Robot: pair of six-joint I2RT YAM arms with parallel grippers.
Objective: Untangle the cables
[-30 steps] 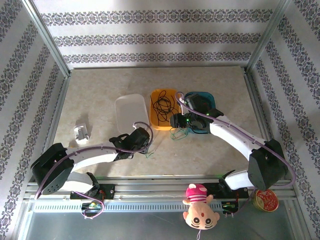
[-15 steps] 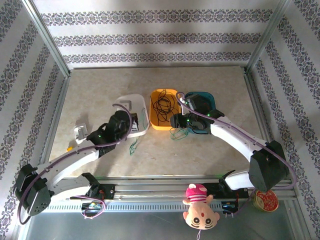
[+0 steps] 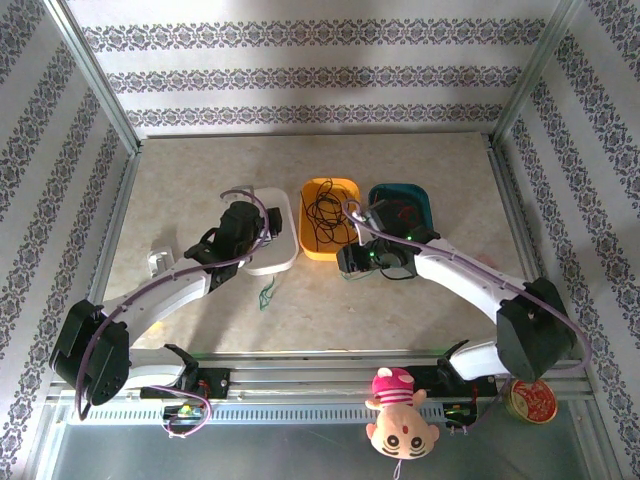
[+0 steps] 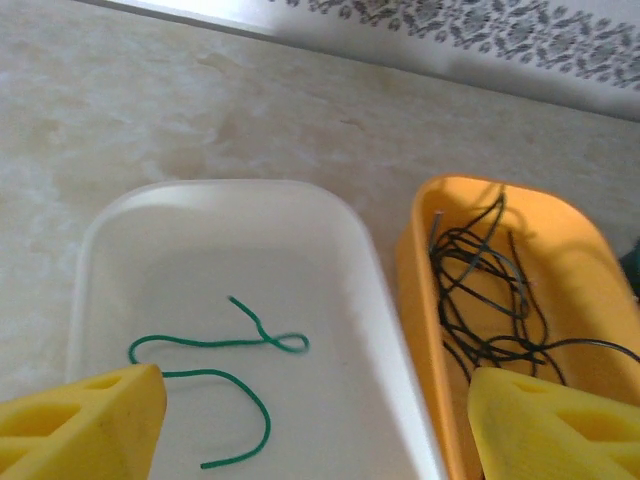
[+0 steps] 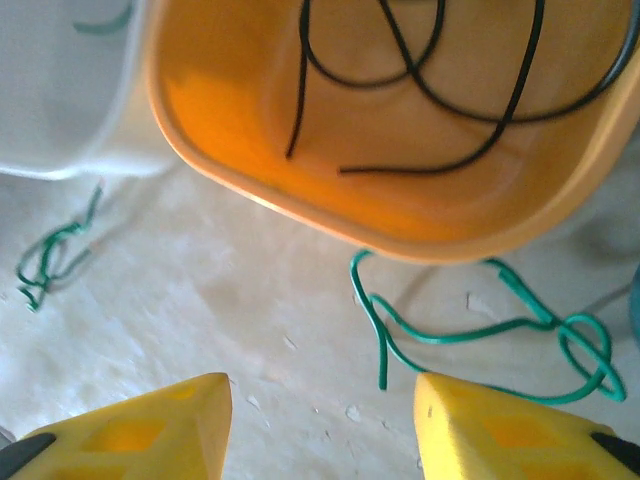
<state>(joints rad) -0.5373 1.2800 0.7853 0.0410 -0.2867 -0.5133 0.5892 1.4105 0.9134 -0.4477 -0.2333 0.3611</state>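
The looped green cable [image 5: 548,324] lies next to the orange tray and away from the white tray, so the robot's right gripper should pick it [image 5: 381,345] up and hand it to the left gripper.
My left gripper [image 4: 315,430] hangs open over the white tray [image 4: 330,240], and a green cable [image 4: 215,365] lies loose in the tray between its yellow fingers [image 4: 85,420]. Black cables [image 4: 490,300] are coiled in the orange tray [image 4: 415,290] next to it. My right gripper [image 5: 320,420] is open just above the table in front of the orange tray [image 5: 330,190]. A looped green cable [image 5: 480,325] lies on the table by its right finger [image 5: 500,430]. Another green cable [image 5: 50,255] lies on the table to the left. From above, the left gripper [image 3: 255,235] is over the white tray [image 3: 280,260] and the right gripper [image 3: 350,262] is below the orange tray [image 3: 345,185].
A teal tray [image 3: 420,195] stands right of the orange one. A small white object [image 3: 163,265] lies at the table's left. A plush toy [image 3: 400,410] and a round tin [image 3: 530,400] sit on the near rail. Metal frame posts border the table.
My left gripper rose from the table to above the white tray and opened, letting a green cable drop into it. The right gripper shifted slightly nearer, staying open.
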